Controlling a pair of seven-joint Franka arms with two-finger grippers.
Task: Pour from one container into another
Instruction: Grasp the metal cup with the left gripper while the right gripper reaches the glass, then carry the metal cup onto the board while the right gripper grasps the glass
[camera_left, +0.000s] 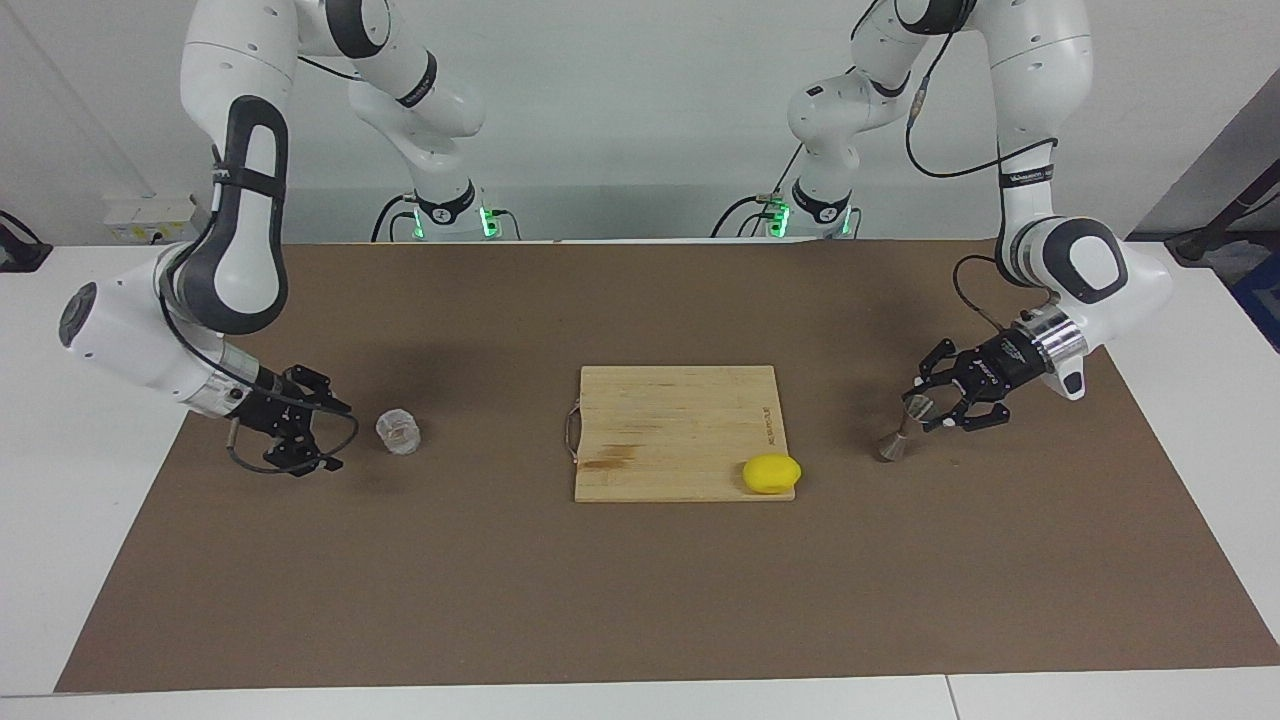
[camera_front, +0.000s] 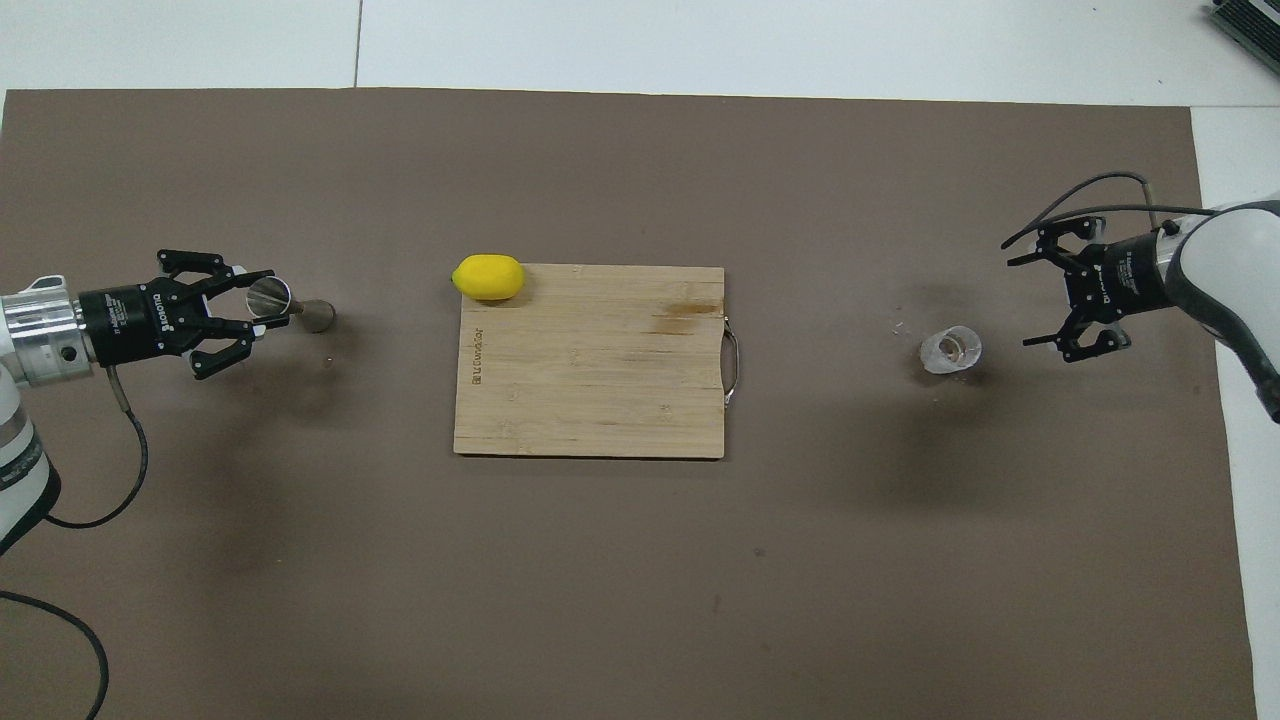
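Small shiny drops (camera_front: 900, 326) are on the brown mat next to the clear glass cup (camera_front: 951, 349), so the cup will leave wet marks behind when I pick it up.
The clear faceted glass cup (camera_left: 398, 432) (camera_front: 951, 349) stands upright on the brown mat toward the right arm's end of the table. My right gripper (camera_left: 335, 435) (camera_front: 1022, 298) is open and low beside the cup, apart from it. The metal hourglass jigger (camera_left: 891, 446) (camera_front: 318, 316) stands upright toward the left arm's end. My left gripper (camera_left: 921, 406) (camera_front: 258, 303) is closed on the jigger, with its fingers on either side of the jigger's upper cone.
A wooden cutting board (camera_left: 680, 430) (camera_front: 590, 370) lies in the middle of the mat. A yellow lemon-like lump (camera_left: 771, 473) (camera_front: 489, 277) sits on its corner that is farther from the robots, toward the left arm's end.
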